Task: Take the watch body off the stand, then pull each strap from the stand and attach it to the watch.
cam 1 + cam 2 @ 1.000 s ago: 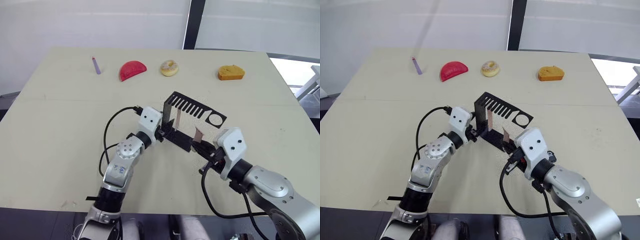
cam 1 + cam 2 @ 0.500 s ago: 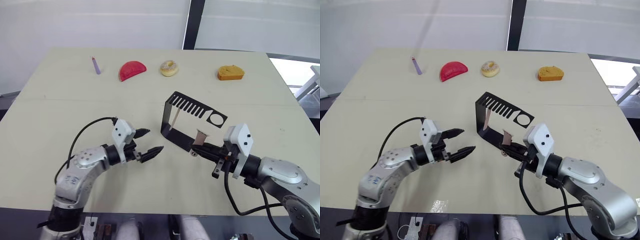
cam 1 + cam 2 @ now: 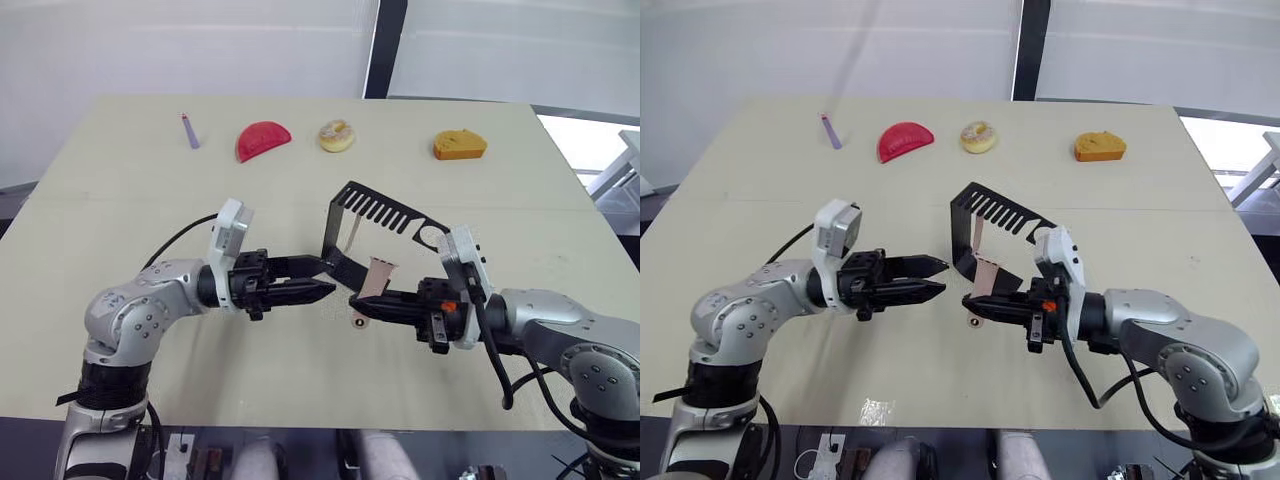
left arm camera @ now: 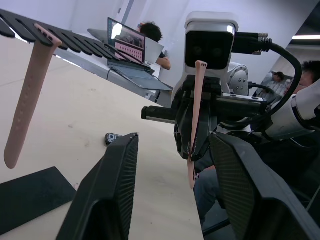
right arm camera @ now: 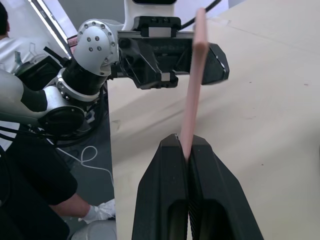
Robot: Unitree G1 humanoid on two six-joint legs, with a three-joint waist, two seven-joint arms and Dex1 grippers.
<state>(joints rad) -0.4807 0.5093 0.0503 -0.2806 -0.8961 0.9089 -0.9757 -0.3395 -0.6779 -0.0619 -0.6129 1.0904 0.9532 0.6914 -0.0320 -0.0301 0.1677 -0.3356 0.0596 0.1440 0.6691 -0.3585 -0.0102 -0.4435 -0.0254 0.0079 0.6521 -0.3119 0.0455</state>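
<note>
The strap's end [image 3: 382,264] will bend and twist when I push it against the watch, because the held pale pink strap has a thin, bowed edge [image 4: 195,104].
The black stand [image 3: 385,210] stands mid-table, with one pale pink strap [image 3: 352,235] hanging from its comb arm. In front of the stand, my right gripper [image 3: 352,302] is shut on the second strap [image 3: 375,282], pinching it near its lower end so it stands upright [image 5: 192,90]. My left gripper [image 3: 328,277] points at it from the left, open and holding nothing. Its tips are a short way from the held strap [image 4: 196,110]. A small black object [image 4: 114,137], apparently the watch body, lies on the table beyond the left fingers.
Along the far side of the table lie a purple stick [image 3: 189,130], a red half-round piece [image 3: 263,139], a doughnut [image 3: 336,135] and an orange piece [image 3: 460,146]. A person [image 5: 30,185] is beside the table.
Both arms left the stand and turned to face each other. The right gripper carried its strap leftward in front of the stand. The left gripper swung in towards it, still open.
</note>
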